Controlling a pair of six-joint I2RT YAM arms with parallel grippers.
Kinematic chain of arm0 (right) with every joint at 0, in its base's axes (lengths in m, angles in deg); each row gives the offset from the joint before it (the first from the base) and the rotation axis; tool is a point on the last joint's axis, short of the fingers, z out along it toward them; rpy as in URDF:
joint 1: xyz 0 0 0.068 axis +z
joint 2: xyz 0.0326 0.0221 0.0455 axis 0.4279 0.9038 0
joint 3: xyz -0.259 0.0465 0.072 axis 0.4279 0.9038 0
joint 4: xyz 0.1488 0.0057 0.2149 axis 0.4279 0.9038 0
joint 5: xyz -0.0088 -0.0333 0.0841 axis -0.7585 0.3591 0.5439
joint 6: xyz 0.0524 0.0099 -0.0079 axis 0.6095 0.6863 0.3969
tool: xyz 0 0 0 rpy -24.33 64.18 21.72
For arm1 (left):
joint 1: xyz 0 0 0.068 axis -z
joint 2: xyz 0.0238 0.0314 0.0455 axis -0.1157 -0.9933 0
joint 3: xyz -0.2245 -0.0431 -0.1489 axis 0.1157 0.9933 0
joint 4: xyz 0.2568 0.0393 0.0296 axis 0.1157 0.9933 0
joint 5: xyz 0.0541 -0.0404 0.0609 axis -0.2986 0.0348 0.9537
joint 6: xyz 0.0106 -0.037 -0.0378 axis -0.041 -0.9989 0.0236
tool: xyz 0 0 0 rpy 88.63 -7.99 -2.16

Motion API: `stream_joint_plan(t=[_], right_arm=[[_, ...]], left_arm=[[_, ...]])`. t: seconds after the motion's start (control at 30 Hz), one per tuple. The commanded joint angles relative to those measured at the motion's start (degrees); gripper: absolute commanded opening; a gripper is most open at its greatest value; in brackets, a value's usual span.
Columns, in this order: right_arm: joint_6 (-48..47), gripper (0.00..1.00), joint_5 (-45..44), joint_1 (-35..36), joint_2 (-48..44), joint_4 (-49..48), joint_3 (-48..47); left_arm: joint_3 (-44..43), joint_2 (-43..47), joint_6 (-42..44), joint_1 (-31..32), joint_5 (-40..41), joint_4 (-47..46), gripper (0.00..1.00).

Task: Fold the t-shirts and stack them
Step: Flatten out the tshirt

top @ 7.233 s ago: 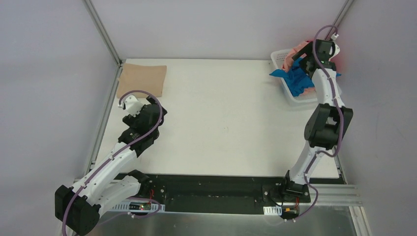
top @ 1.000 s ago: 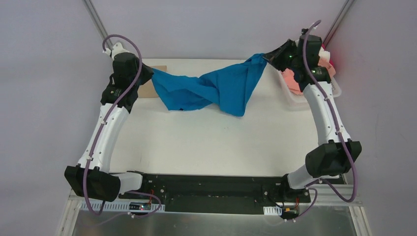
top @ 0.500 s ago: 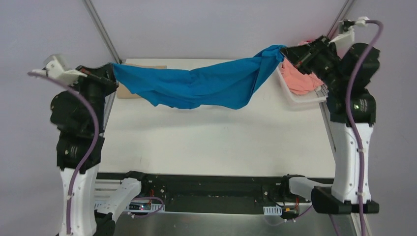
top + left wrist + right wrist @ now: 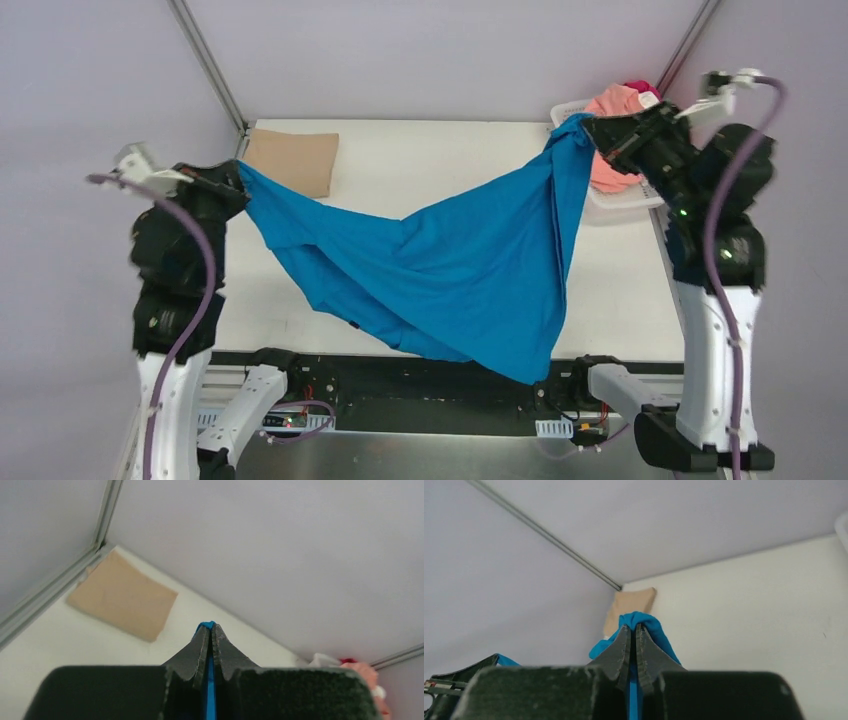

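Next, I set the t-shirt down because the blue t-shirt's lower edge (image 4: 405, 345) hangs crooked to a loose near corner, then grip that corner (image 4: 532, 374) with my right gripper.
The bright blue t-shirt (image 4: 455, 275) hangs stretched between both arms, high above the table, its lower edge drooping toward the near side. My left gripper (image 4: 237, 178) is shut on its left corner; blue cloth (image 4: 210, 626) shows between the closed fingers. My right gripper (image 4: 588, 127) is shut on the right corner, where a blue bunch (image 4: 639, 620) sticks out past the fingertips. A folded tan t-shirt (image 4: 292, 160) lies flat at the table's far left corner. Salmon-pink (image 4: 608, 172) and red (image 4: 640, 89) t-shirts sit in the basket.
The white lattice basket (image 4: 622, 203) stands at the far right corner of the white table (image 4: 420, 170), just behind my right gripper. Grey walls and metal frame posts (image 4: 205, 62) enclose the table. The arm bases sit on a black bar (image 4: 420, 375) at the near edge.
Both grippers have come toward the near side and the blue t-shirt, a twisted band half a second ago, has opened out and sags much lower. Seven seconds ago it lay in the basket.
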Motion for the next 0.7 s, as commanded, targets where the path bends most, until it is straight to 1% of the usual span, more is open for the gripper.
stream_joint_plan(t=[0.0, 0.07, 0.1, 0.17, 0.2, 0.23, 0.27, 0.3, 0.33, 0.4, 0.47, 0.5, 0.53, 0.67], right_arm=[[-2.8, 0.00, -5.0, -0.1, 7.6, -6.9, 15.0], [-3.5, 0.00, -7.8, -0.3, 11.7, -12.1, 19.9], [-4.2, 0.00, -9.1, -0.4, 14.8, -13.3, 20.9], [-6.2, 0.00, -10.6, -0.6, 21.9, -13.7, 20.3], [-6.9, 0.05, -10.7, -0.6, 25.7, -12.5, 18.7], [-7.5, 0.14, -10.4, -0.6, 29.8, -10.8, 16.7], [-7.9, 0.42, -10.0, -0.6, 34.4, -8.4, 13.7], [-7.9, 0.54, -9.6, -0.4, 36.8, -5.8, 11.6], [-7.9, 0.60, -9.6, -0.1, 38.5, -3.5, 10.2], [-8.0, 0.71, -12.2, 1.0, 38.1, -2.3, 10.9], [-8.2, 0.81, -16.4, 2.7, 34.6, -2.2, 14.5], [-7.5, 0.85, -18.7, 3.7, 32.4, -1.5, 17.0], [-6.3, 0.86, -21.5, 4.4, 29.8, -0.6, 19.5], [1.5, 0.88, -25.9, 7.8, 18.9, 3.6, 32.6]], left_arm=[[10.7, -7.9, -6.3, -0.6, 3.6, 2.0, 0.00], [15.0, -11.6, -8.1, -0.6, 3.1, 2.1, 0.00], [16.7, -13.8, -8.6, -0.7, 2.3, 2.4, 0.00], [19.4, -18.5, -9.3, -0.9, 0.6, 2.6, 0.00], [20.9, -21.1, -9.9, -1.2, 0.0, 2.8, 0.00], [22.1, -23.3, -10.7, -1.6, -0.6, 3.0, 0.00], [23.0, -25.8, -12.1, -2.2, -1.6, 3.0, 0.00], [23.5, -28.5, -12.6, -2.8, -3.7, 3.0, 0.00], [23.7, -30.1, -12.8, -3.2, -4.7, 3.0, 0.00], [24.2, -32.1, -12.9, -3.5, -5.4, 2.9, 0.00], [24.8, -32.5, -13.1, -3.6, -5.5, 2.9, 0.00], [25.3, -32.5, -13.3, -3.5, -5.4, 2.9, 0.00], [25.8, -32.1, -13.4, -3.6, -5.5, 2.9, 0.00], [29.1, -29.6, -13.7, -3.6, -5.4, 2.7, 0.00]])
